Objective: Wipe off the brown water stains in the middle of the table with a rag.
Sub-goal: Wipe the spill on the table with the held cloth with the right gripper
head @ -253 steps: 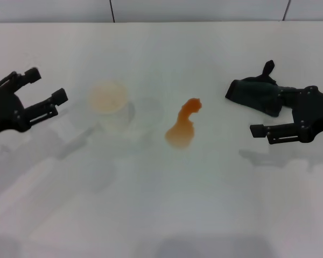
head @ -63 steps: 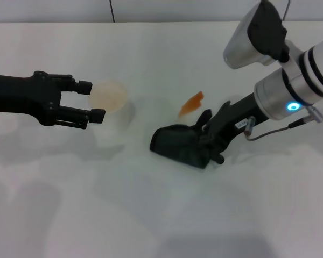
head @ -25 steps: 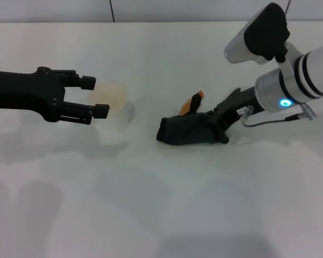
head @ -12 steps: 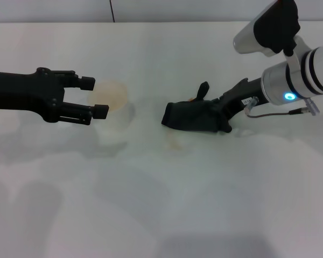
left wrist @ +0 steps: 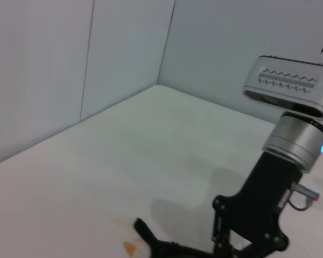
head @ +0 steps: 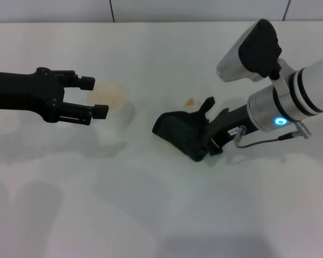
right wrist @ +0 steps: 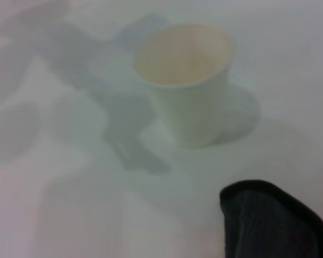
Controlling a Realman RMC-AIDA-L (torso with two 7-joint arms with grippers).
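Note:
The rag's front edge [head: 160,124] is pointing past the brown water stains towards the cup. My right gripper should therefore swing the rag back over the trace [head: 190,102] behind it.
My right gripper [head: 214,135] is shut on the rag [head: 181,130], a dark crumpled cloth pressed flat on the white table [head: 161,204] near its middle. Just behind the rag, only a small orange-brown trace of the brown water stains [head: 190,101] shows. The left wrist view shows the same trace [left wrist: 129,248] beside the rag [left wrist: 169,250], under the right gripper [left wrist: 246,236]. In the right wrist view a corner of the rag [right wrist: 272,223] lies near the cup. My left gripper [head: 93,97] is open at the left, level with the cup's rim.
A white paper cup [head: 113,102] with a tan inside stands upright left of the rag, and its mouth also shows in the right wrist view [right wrist: 184,80]. A grey wall [head: 161,9] runs along the table's far edge.
The right gripper has dragged the rag toward the front and left, off the spot it covered half a second ago. The big orange puddle is reduced to a small trace. The left arm has moved sideways toward the cup.

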